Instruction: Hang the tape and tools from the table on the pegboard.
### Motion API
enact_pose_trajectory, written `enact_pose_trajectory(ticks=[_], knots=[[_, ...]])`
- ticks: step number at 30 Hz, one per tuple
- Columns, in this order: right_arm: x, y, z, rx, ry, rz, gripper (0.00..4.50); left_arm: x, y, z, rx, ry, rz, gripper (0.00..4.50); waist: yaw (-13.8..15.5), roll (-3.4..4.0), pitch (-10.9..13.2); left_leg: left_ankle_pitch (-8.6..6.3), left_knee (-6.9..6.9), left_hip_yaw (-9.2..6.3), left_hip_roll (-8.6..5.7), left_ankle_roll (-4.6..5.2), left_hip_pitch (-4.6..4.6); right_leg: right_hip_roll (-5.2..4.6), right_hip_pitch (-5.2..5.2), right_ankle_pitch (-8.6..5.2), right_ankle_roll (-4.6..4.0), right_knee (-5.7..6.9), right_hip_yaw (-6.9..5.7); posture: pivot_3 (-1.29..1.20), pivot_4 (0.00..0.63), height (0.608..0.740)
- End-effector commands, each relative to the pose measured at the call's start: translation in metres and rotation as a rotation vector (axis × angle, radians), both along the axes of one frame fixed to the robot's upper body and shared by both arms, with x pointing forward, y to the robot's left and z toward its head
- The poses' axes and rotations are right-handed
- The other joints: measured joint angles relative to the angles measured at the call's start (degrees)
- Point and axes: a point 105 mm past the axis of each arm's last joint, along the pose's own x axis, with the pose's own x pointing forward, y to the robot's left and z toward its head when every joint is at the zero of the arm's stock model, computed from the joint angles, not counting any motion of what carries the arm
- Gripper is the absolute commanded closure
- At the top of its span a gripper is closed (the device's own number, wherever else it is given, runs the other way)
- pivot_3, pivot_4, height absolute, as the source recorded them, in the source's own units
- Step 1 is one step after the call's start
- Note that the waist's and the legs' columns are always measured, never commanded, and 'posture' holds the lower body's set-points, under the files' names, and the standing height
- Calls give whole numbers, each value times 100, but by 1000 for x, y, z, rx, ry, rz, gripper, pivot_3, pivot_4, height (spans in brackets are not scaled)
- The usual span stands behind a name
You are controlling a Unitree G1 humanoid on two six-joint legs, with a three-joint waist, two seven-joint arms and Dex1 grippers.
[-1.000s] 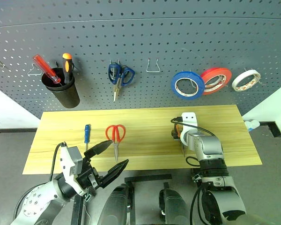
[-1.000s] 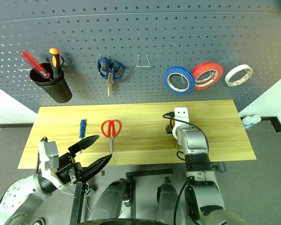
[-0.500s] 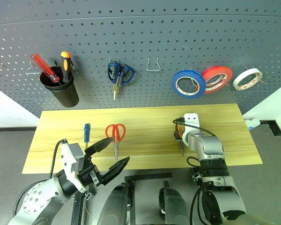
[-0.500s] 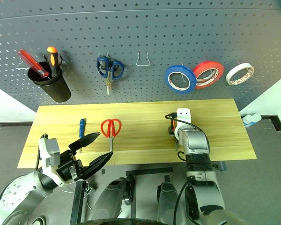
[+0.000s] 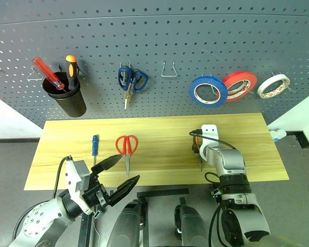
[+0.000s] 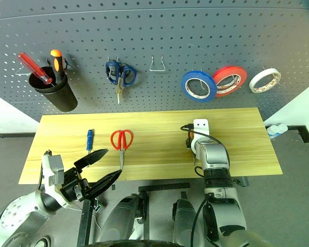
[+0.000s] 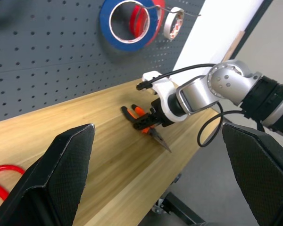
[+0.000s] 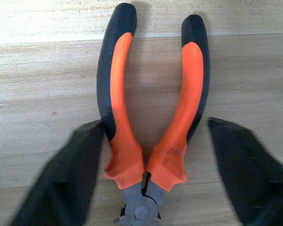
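Observation:
The pliers (image 8: pixel 141 207) will catch in the wire hook with their handles up when I lower them jaws first, because the orange shoulders (image 8: pixel 125 165) flare wider than the pliers' narrow jaws.
The pliers (image 8: pixel 151 117), with orange-and-black handles, lie flat on the table (image 5: pixel 154 135) at its right side. My right gripper (image 8: pixel 153 125) straddles them, still open. One finger (image 8: pixel 70 174) touches the left handle, while the other finger (image 8: pixel 245 165) stands off the right handle. Red-handled scissors (image 5: pixel 126 146) and a small blue-handled screwdriver (image 5: pixel 95 145) lie on the table's left part. Near the front edge, below the scissors, my left gripper (image 5: pixel 131 166) hovers open and holds nothing. The blue tape (image 5: pixel 207 91) hangs on a hook of the pegboard (image 5: pixel 159 41).
On the pegboard hang a black cup (image 5: pixel 67 100) holding red and orange-black screwdrivers, blue-handled scissors (image 5: pixel 132 82), a bare wire hook (image 5: pixel 168 71), a red-orange roll (image 5: pixel 239 86) and a white roll (image 5: pixel 272 86).
Both arms keep their places and the head view has shifted slightly. The right fingers are blurred in the wrist view, closing in on the pliers' handles.

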Motion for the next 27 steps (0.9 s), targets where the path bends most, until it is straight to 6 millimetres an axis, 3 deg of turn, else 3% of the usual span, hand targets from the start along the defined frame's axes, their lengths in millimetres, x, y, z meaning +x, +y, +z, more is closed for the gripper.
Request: enact_pose_trajectory(ticks=[1, 3, 15, 27], knots=[[1, -1, 0, -4, -1, -9, 2184, -1, -2, 10, -3, -44, -4, 0, 5, -1, 4, 0, 0, 0, 0, 0, 0, 0, 0, 0, 0, 0, 0, 132, 302, 740], [2, -1, 0, -4, -3, -7, 2387, -1, -3, 12, -3, -48, -3, 0, 2, -5, 8, 0, -2, 0, 0, 0, 0, 0, 0, 0, 1, -3, 0, 132, 301, 740], [3, 2, 7, -1, -20, 22, 2387, 0, -5, 10, -7, -47, -6, 0, 1, -8, 11, 0, -5, 1, 0, 0, 0, 0, 0, 2, 3, -5, -1, 125, 288, 740], [-25, 5, 45, 5, -62, 128, 2387, 3, -9, 13, -12, -56, -11, 0, 3, -5, 15, 4, -10, 6, -2, -6, -64, 2, -68, 10, 18, 8, -4, 101, 271, 740]])
